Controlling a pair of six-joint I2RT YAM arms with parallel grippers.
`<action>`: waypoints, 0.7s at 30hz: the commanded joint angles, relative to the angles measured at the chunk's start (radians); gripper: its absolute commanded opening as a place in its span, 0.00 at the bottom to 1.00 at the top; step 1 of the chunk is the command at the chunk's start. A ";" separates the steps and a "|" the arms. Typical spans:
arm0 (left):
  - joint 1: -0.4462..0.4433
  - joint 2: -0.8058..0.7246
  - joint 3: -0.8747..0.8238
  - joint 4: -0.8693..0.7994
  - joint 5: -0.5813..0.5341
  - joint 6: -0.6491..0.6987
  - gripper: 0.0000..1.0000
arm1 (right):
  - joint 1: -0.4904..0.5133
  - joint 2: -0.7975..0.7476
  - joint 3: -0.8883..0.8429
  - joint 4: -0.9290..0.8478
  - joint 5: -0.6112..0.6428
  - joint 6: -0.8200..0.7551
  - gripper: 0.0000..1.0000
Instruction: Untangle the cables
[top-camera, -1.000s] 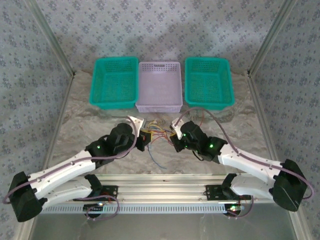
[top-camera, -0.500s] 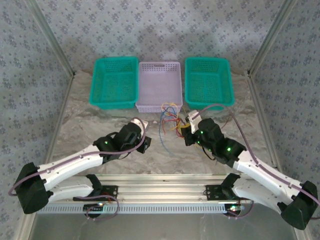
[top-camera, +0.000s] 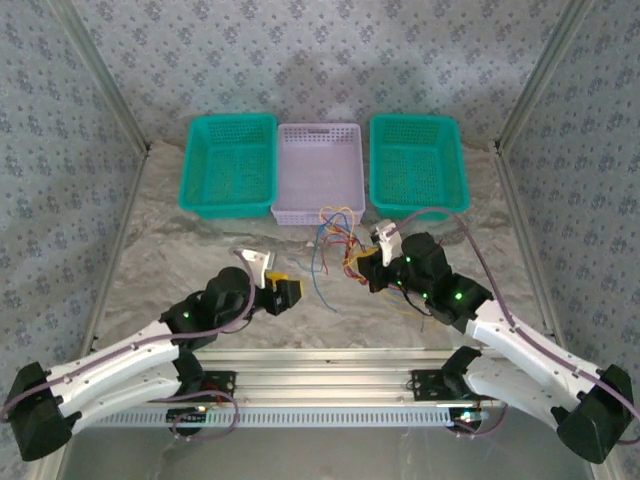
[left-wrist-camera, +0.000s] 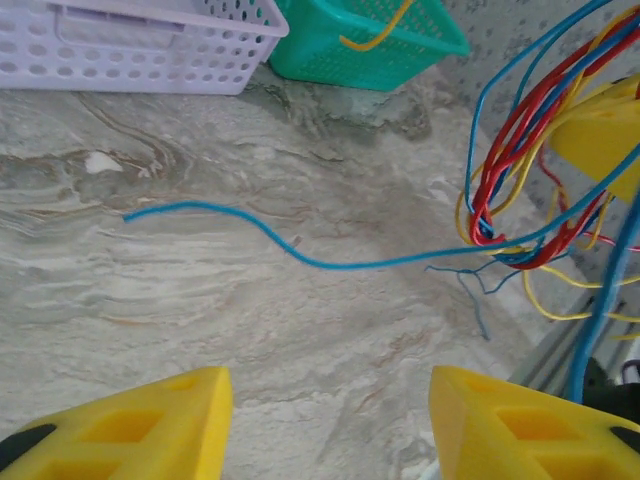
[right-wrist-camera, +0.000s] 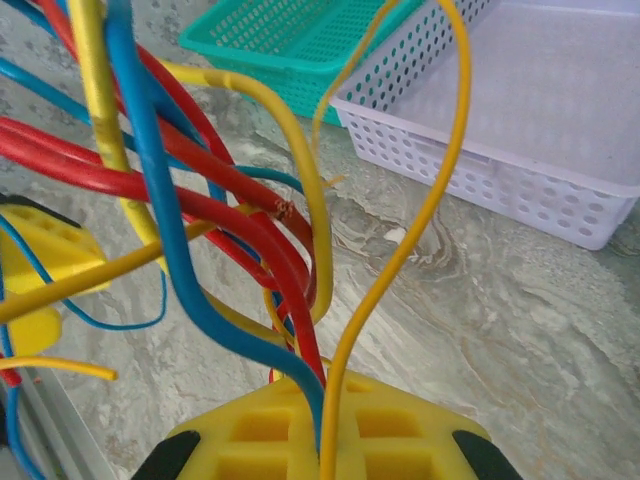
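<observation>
The raised blue cable (left-wrist-camera: 608, 285) is hanging outside my left gripper's open fingers. Next, I move the fingers around the cable and pull it away from the bundle.
The cables (top-camera: 338, 232) are a tangle of thin red, yellow, blue and orange wires on the marble table, in front of the lilac basket. My right gripper (top-camera: 366, 266) is shut on one end of the bundle. In the right wrist view the wires (right-wrist-camera: 150, 180) fan up out of its closed yellow fingers (right-wrist-camera: 325, 435). My left gripper (top-camera: 283, 290) sits to the left of the tangle, apart from it, open and empty. In the left wrist view its yellow fingers (left-wrist-camera: 150, 425) stand wide over bare table. One blue cable (left-wrist-camera: 300, 252) trails across the table from the bundle (left-wrist-camera: 515, 150).
Three baskets line the back of the table: a green one (top-camera: 230, 165) at left, a lilac one (top-camera: 320, 170) in the middle, a green one (top-camera: 417, 165) at right. A metal rail (top-camera: 320, 385) runs along the near edge. Patterned walls enclose the table.
My left gripper has opened, let go of the cables and drawn back to the near left. My right gripper has carried the bundle to the right and slightly away.
</observation>
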 joint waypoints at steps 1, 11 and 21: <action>-0.004 -0.004 -0.025 0.170 0.067 -0.096 0.55 | -0.008 0.006 -0.011 0.064 -0.075 0.036 0.00; -0.002 -0.061 0.003 0.220 0.124 -0.111 0.57 | -0.012 0.041 -0.012 0.086 -0.116 0.049 0.00; -0.001 -0.023 0.014 0.252 0.125 -0.114 0.58 | -0.013 0.072 -0.011 0.116 -0.174 0.068 0.00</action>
